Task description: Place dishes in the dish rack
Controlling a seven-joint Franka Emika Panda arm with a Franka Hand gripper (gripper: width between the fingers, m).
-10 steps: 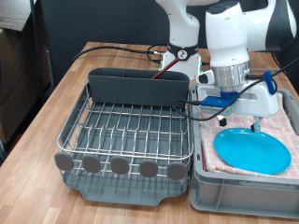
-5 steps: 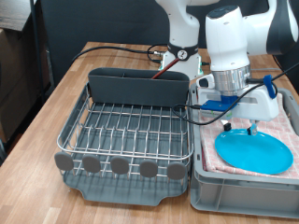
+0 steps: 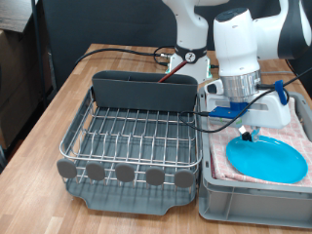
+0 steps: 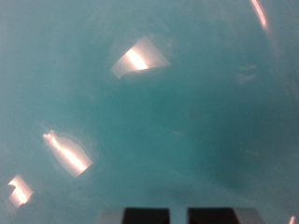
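Observation:
My gripper's closed fingers are over the light-blue plate's flat side, inside its rim. Next, I open them, move up and come down with one finger on each side of the plate's edge nearest my base.
The light-blue plate lies flat on the pink checked cloth in the grey bin at the exterior view's right. My gripper hangs at a tilt over the plate's far left part, inside the rim, its fingertips at or just above the surface. In the wrist view the plate fills the picture, and two dark fingertips stand close together with nothing between them. The silver wire dish rack holds no dish on its wires. A reddish-brown handle, perhaps the spoon, shows behind the rack. The mug is out of view.
The rack's tall grey utensil compartment stands along its far side and several grey discs line its near edge. Black cables run across the wooden table behind the rack. The arm's base stands at the back.
My gripper has come down from above the bin to the plate's far left part, inside the rim. The plate and rack have not moved.

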